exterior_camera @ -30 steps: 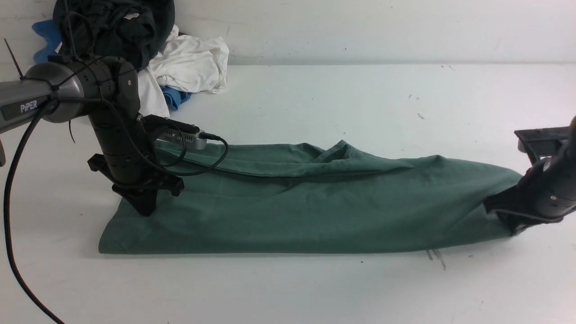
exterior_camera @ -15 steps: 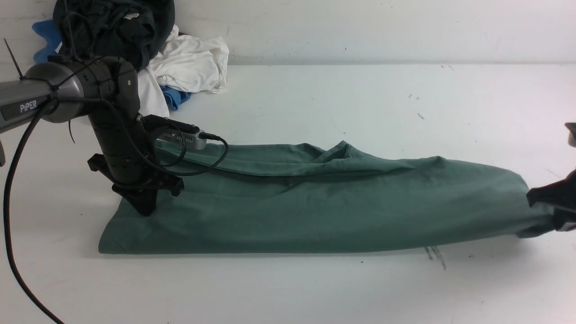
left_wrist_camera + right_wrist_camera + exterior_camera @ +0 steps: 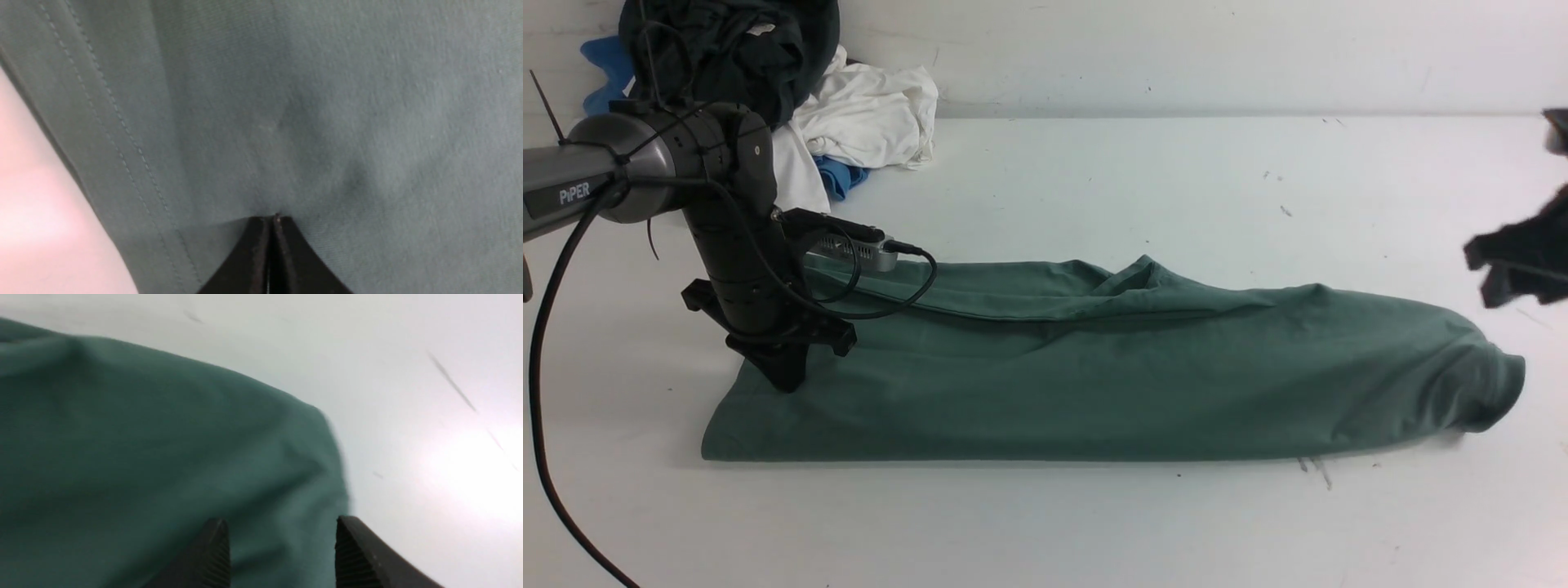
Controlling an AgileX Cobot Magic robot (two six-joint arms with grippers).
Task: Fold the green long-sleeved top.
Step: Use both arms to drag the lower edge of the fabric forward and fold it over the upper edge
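Note:
The green top's rounded end (image 3: 1503, 382) is curled under over a small shadow (image 3: 1450, 436), so I should expect a stitched, ribbed edge to be hidden there when I lift it.
The green long-sleeved top (image 3: 1094, 384) lies on the white table as a long band folded lengthwise, running left to right. My left gripper (image 3: 786, 377) is shut, and its tip presses down on the cloth near the left end. In the left wrist view the closed fingertips (image 3: 273, 218) rest against the green fabric (image 3: 327, 102) beside a stitched hem. My right gripper (image 3: 1490, 273) hovers blurred above and beyond the top's right end, clear of it. In the right wrist view it (image 3: 282, 524) is open with nothing between its fingers, and the top's rounded end (image 3: 163, 437) lies below.
A heap of other garments sits at the back left against the wall: black (image 3: 735, 49), white (image 3: 866, 114) and blue (image 3: 837, 175). The left arm's black cable (image 3: 539, 408) hangs down along the table's left side.
My right gripper has opened, let go of the top's right end, and risen up and away to the right. That end has dropped onto the table. The left arm has not moved.

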